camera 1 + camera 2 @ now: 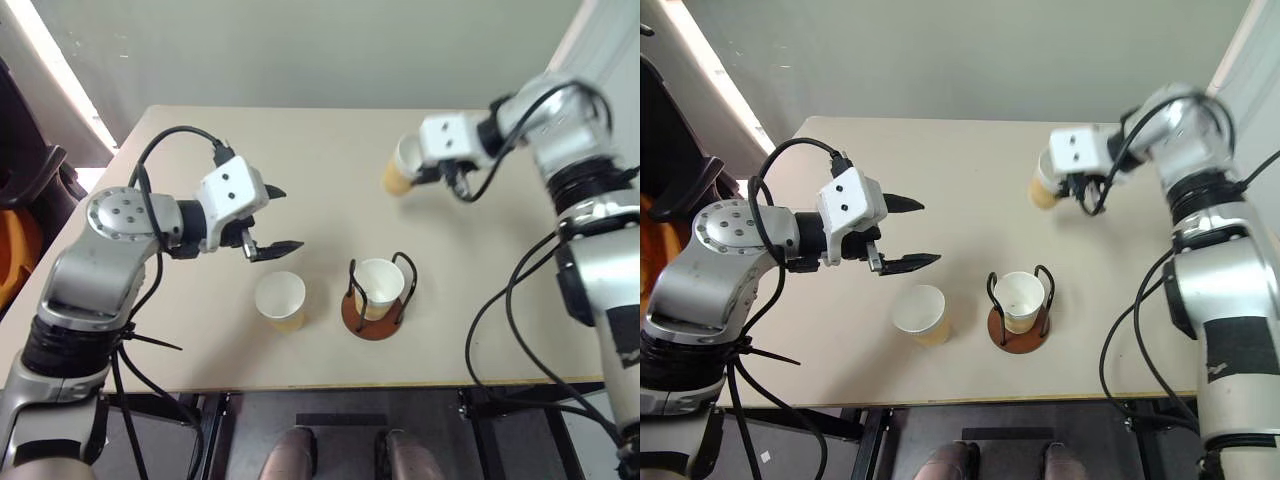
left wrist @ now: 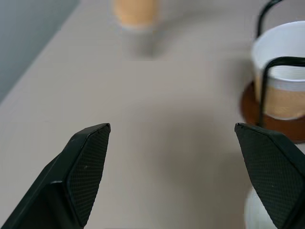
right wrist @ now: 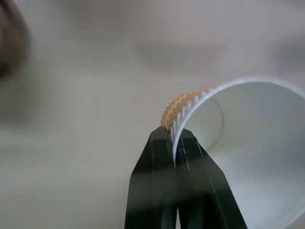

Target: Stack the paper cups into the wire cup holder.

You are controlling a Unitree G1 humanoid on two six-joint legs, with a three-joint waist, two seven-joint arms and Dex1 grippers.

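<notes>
The loose cup [image 1: 282,301] will go in almost up to its rim when I lower it, because the paper cup in the holder [image 1: 379,286] is empty and tapered.
The wire cup holder [image 1: 378,300] stands near the table's front edge, and one paper cup [image 1: 378,285] sits upright inside its black loops. A second paper cup [image 1: 281,299] stands on the table just left of the holder. My right gripper [image 3: 175,138] is shut on the rim of a third paper cup [image 1: 402,168], which hangs tilted above the table at the back right. My left gripper [image 1: 277,218] hovers open above and behind the loose cup, with nothing between its fingers.
The beige table [image 1: 330,160] ends in a front edge close below the holder and the loose cup. A wall runs behind the table. Black cables hang from both arms.
</notes>
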